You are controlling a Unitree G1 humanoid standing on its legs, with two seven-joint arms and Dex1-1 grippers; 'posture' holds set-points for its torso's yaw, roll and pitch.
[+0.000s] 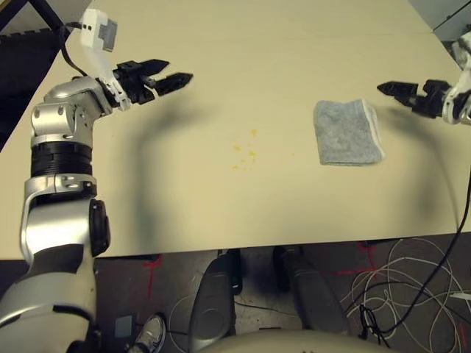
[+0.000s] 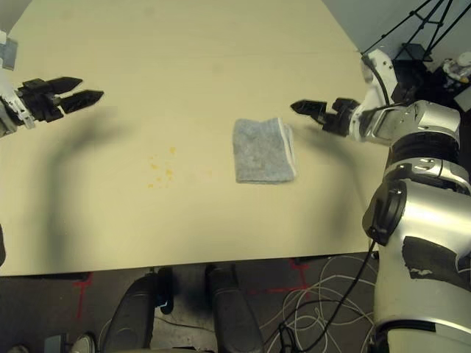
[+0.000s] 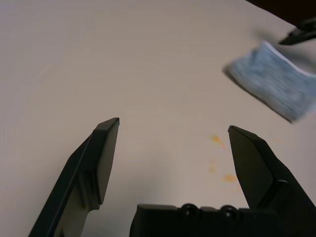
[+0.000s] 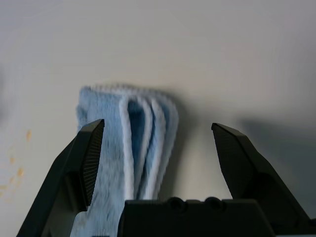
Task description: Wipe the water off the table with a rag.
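Note:
The rag's whitish hem is in loose layers with gaps point(image 4: 142, 136) between them. I therefore expect the folded rag point(image 1: 344, 134) to bunch up into open loops when I lift it.
The grey folded rag point(image 1: 347, 132) lies flat on the pale table point(image 1: 221, 44), its whitish hem on the right side. The mess point(image 1: 245, 152) is a small scatter of yellow-orange specks to the left of the rag. My right gripper point(image 1: 390, 90) hovers just right of the rag, open and holding nothing; in the right wrist view the rag point(image 4: 131, 148) lies ahead between the spread fingers point(image 4: 84, 163). My left gripper point(image 1: 173, 76) floats above the table's left part, open, well apart from the mess and the rag. In the left wrist view the specks point(image 3: 222, 165) and the rag point(image 3: 274, 86) lie ahead.
The table's front edge point(image 1: 257, 246) runs across the lower part of the head views. Below it, cables point(image 1: 412, 287) lie on the dark floor with red tape marks. A tripod point(image 2: 419, 22) stands beyond the table's far right corner.

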